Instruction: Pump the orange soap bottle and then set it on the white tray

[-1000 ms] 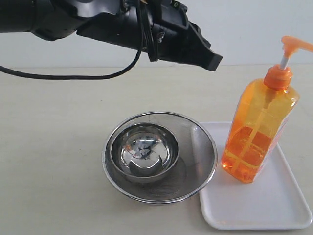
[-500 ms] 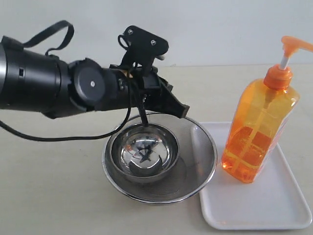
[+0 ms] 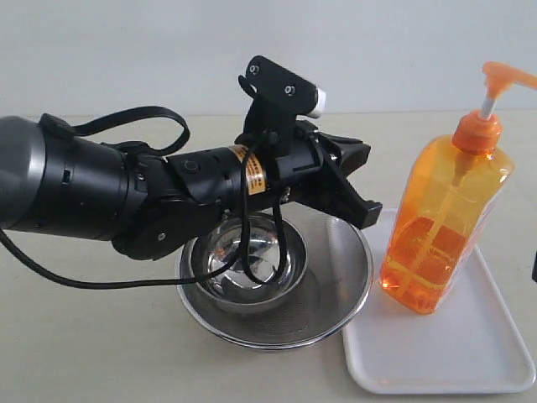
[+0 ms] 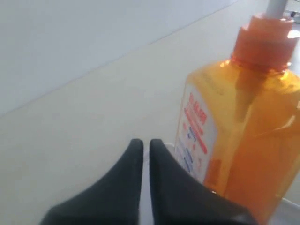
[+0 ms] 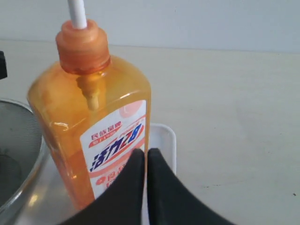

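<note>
My left gripper should push the orange soap bottle (image 3: 440,214) on its strainer-facing side while my right gripper helps turn the bottle straight, because the bottle sits crooked on the white tray.
The orange soap bottle (image 3: 445,227) stands upright on the white tray (image 3: 453,361) at the right, its pump head raised on the white stem. My left gripper (image 3: 367,215) reaches across above the strainer and is shut and empty, with its tips a short way left of the bottle and not touching it. In the left wrist view the shut fingers (image 4: 146,143) point past the bottle's labelled side (image 4: 253,131). In the right wrist view my right gripper (image 5: 146,152) is shut on nothing, close to the bottle's label (image 5: 93,122) and above the tray's rim (image 5: 164,136).
A round steel mesh strainer (image 3: 344,260) holding a steel bowl (image 3: 243,269) sits just left of the tray, under the left arm. Its rim also shows in the right wrist view (image 5: 18,140). The pale tabletop runs back to a white wall.
The left arm has dropped from the top of the view and swung right over the strainer, bringing its shut gripper close to the bottle. The bottle and tray have not moved.
</note>
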### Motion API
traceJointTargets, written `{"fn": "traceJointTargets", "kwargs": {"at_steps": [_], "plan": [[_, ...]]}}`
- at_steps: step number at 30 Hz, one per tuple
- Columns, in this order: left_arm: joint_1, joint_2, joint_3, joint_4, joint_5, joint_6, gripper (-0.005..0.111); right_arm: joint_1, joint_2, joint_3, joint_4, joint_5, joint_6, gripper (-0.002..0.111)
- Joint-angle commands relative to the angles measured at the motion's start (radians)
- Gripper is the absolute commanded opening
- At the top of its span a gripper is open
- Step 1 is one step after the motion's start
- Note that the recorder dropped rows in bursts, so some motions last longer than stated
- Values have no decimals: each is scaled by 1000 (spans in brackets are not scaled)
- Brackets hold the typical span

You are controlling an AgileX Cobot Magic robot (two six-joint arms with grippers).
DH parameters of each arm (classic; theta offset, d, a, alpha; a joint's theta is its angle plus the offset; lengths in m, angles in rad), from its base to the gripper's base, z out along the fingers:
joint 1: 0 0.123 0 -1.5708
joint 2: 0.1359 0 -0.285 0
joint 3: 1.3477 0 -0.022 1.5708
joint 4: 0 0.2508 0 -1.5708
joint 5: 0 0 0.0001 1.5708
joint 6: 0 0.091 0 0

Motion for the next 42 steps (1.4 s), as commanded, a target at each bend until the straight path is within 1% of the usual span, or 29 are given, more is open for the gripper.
{"fn": "traceJointTargets", "kwargs": {"at_steps": [1,3,5,6,11,16,17,18,19,22,25,28,31,33,36,39,42], "plan": [[-2,39,5,98,-73,-78,5,0,120,1,-161,18,121,0],[-2,65,5,105,-77,-78,5,0,183,1,-225,43,184,0],[-2,86,5,172,-123,-114,5,-1,250,1,-294,82,267,0],[-2,91,5,180,-132,-120,5,-1,270,1,-311,101,287,0],[-2,92,3,173,-134,-109,5,-1,337,1,-402,125,367,0],[0,92,3,169,-142,-89,5,-3,347,-1,-414,149,409,0],[4,92,3,164,-142,-89,5,-12,349,-1,-414,160,409,0],[12,92,3,164,-142,-89,5,-56,349,-1,-414,160,407,0],[23,92,3,156,-142,-91,5,-109,349,-1,-414,131,403,0],[39,92,3,163,-142,-97,5,-199,349,-8,-414,-45,382,0],[46,92,3,176,-155,-99,5,-274,358,-35,-414,-138,314,0],[46,99,-4,187,-160,-99,5,-327,372,-85,-414,-238,221,0],[48,111,-15,236,-161,-138,5,-381,382,-131,-414,-324,166,0],[48,118,-22,294,-164,-172,5,-413,382,-140,-414,-366,163,0],[48,118,-23,310,-164,-182,5,-445,382,-142,-414,-408,156,0],[48,118,-24,318,-167,-184,5,-450,384,-142,-414,-445,127,0],[44,118,-24,364,-193,-197,5,-450,397,-142,-414,-470,125,0]]}}
